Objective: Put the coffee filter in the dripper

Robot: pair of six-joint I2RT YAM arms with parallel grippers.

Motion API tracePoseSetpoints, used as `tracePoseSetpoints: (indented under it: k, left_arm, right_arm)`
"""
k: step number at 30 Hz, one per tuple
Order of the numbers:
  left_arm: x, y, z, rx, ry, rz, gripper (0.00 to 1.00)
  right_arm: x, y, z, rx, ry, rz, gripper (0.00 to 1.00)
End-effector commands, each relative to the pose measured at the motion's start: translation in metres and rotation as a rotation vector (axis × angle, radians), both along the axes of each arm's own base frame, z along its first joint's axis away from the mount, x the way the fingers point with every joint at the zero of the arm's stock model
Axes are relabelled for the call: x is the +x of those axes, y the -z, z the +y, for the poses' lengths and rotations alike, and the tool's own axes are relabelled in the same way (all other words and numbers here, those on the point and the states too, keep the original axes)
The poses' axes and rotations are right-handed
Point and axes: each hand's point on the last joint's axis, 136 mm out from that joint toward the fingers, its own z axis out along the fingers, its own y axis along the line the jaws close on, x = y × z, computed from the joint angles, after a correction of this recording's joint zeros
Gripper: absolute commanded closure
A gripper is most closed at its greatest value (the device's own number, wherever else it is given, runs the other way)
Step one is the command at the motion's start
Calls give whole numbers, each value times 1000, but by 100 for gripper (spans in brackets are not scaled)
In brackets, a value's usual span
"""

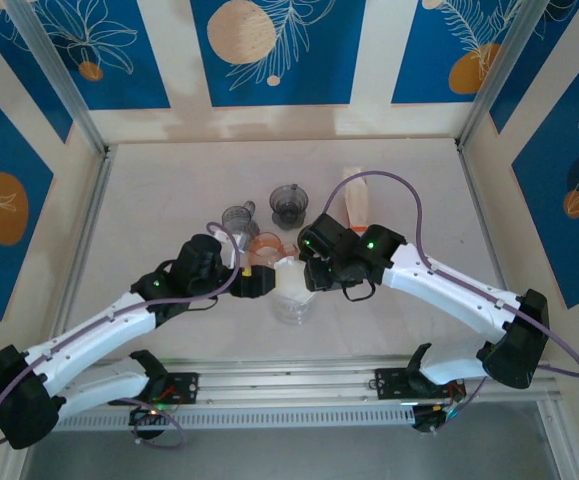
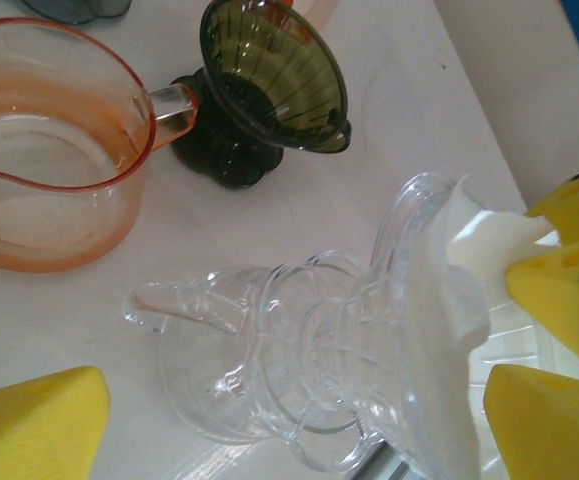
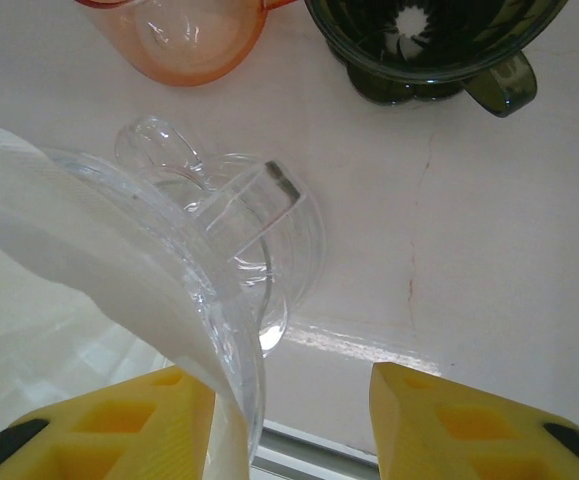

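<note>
The coffee filter's edge (image 2: 477,224) sticks up above the clear dripper's rim, so the robot's right gripper should move over the cone's opening (image 2: 512,342) and push the filter deeper inside.
A clear plastic dripper (image 1: 291,305) stands near the table's front edge, between the two arms. A white paper coffee filter (image 1: 291,276) sits in its cone, its edge rising above the rim. In the left wrist view the dripper (image 2: 319,370) lies between the wide-apart yellow fingers of my left gripper (image 2: 294,400), which is open and not touching it; the filter (image 2: 459,320) is on the right. My right gripper (image 3: 287,385) is open too. Its left finger (image 3: 119,425) is against the filter (image 3: 59,250) and the dripper's rim (image 3: 219,300). In the top view my left gripper (image 1: 257,283) and right gripper (image 1: 314,275) flank the dripper.
An orange transparent jug (image 1: 267,245) (image 2: 49,170) (image 3: 179,35) stands just behind the clear dripper. A dark smoky dripper (image 1: 288,203) (image 2: 269,80) (image 3: 434,40) and a second grey one (image 1: 239,217) stand farther back. A tan flat object (image 1: 357,200) lies at the back right. A metal rail (image 1: 289,385) runs along the front.
</note>
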Motion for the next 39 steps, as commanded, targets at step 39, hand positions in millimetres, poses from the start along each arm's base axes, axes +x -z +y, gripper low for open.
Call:
tracePoseSetpoints:
  k: [39]
  left_arm:
    - [0, 12, 2, 1, 7, 32, 18]
  right_arm:
    - [2, 36, 31, -40, -87, 118, 37]
